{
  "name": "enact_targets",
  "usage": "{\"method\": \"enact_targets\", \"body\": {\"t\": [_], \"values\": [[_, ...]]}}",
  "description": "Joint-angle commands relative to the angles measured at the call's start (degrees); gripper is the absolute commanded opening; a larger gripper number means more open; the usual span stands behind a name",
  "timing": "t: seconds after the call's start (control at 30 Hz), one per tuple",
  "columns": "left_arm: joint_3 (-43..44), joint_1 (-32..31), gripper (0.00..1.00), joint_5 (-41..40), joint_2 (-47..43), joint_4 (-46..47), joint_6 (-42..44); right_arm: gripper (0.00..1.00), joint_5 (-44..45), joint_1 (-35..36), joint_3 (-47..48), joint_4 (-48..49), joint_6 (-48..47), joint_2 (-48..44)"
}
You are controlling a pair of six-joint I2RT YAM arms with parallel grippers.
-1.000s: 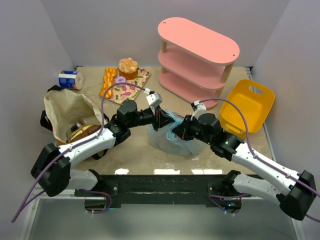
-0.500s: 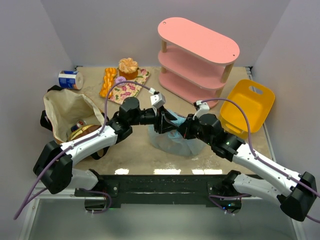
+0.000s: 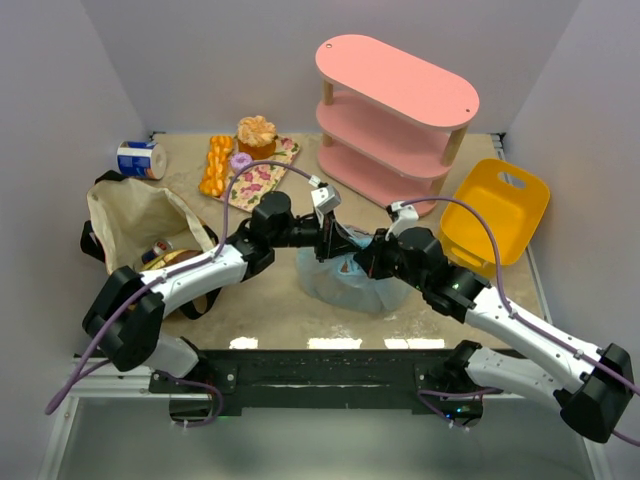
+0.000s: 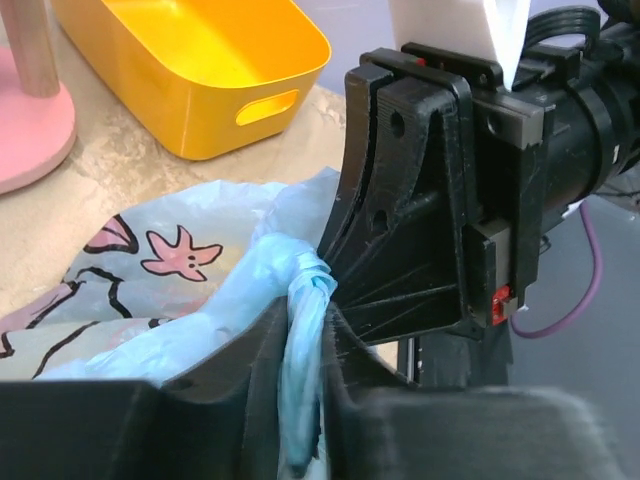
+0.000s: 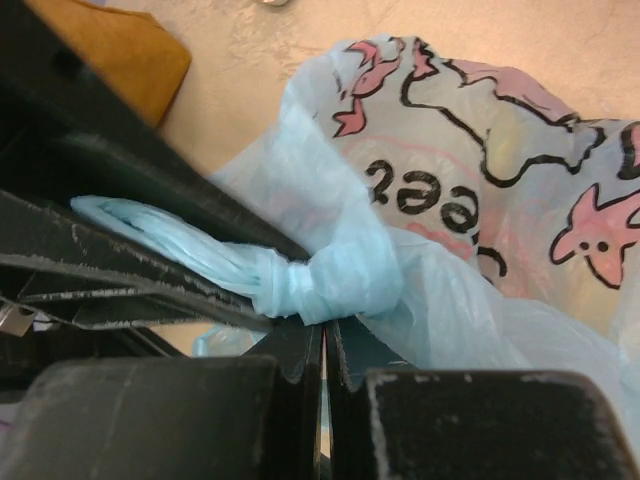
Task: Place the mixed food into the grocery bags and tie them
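Next, my left gripper swings back with its twisted strand point(image 5: 165, 230) while my right gripper opens to grip again, because my two grippers are crowding each other at the knot point(image 5: 335, 285).
The light-blue plastic bag point(image 3: 345, 288) with pink prints sits at mid-table, its handles drawn into a knot point(image 5: 330, 280). My left gripper point(image 3: 333, 240) is shut on one twisted handle strand point(image 4: 305, 335), just left of the knot. My right gripper point(image 3: 366, 262) is shut right under the knot, its jaws point(image 5: 323, 335) pinched on the bag's other handle end. The two grippers almost touch over the bag. The tan canvas tote point(image 3: 130, 215) stands open at the left with a glazed doughnut point(image 3: 176, 260) and a can inside. The blue bag's contents are hidden.
A pink three-tier shelf point(image 3: 395, 120) stands at the back. A yellow plastic basket point(image 3: 495, 210) lies at the right. A cupcake point(image 3: 256, 135), braided bread point(image 3: 217, 165) and purple doughnut point(image 3: 240, 160) sit on a floral cloth. A blue-and-white can point(image 3: 138, 160) lies far left.
My left gripper has moved right and slightly forward with the handle strand, closing in on the right gripper over the bag. The right arm has barely moved.
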Motion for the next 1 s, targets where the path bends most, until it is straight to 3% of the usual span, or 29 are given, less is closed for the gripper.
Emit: {"method": "enact_targets", "body": {"t": [0.0, 0.07, 0.1, 0.2, 0.27, 0.37, 0.57, 0.8, 0.97], "values": [[1.37, -0.21, 0.02, -1.7, -0.44, 2.68, 0.42, 0.04, -1.45, 0.51, 2.89, -0.87, -1.45, -0.75], [0.4, -0.21, 0.0, -2.14, -1.93, 3.73, 0.86, 0.13, -2.15, 0.51, 3.06, -2.02, -1.1, -2.24], [-0.48, -0.21, 0.0, -2.67, -2.72, 5.56, 0.86, 0.3, -2.5, 0.6, 3.59, -3.42, -0.4, -4.16], [-5.22, -0.73, 0.0, -6.44, -6.77, 10.22, 0.42, 0.56, -2.86, 0.51, 5.08, -6.24, 1.44, -8.73], [-7.69, -1.69, 0.0, -11.18, -9.67, 10.77, 1.73, 0.68, -2.5, 0.51, 5.7, -6.86, 3.98, -10.94], [-10.58, -4.5, 0.0, -18.82, -13.18, 11.46, 3.49, 0.77, -3.38, 0.51, 3.52, -4.5, 11.17, -14.28], [-20.86, -11.1, 0.0, -32.02, -16.97, 23.85, 4.37, 0.83, -5.93, 0.51, -2.91, 10.0, 26.2, -14.82], [-22.9, -16.64, 0.0, -42.64, -18.73, 27.56, 10.61, 0.83, -7.69, 0.51, 0.43, 6.86, 35.8, -11.56], [-23.34, -17.43, 0.0, -47.84, -18.9, 28.08, 14.57, 0.87, -3.22, 0.51, 4.55, -2.97, 37.66, -13.85]]}}
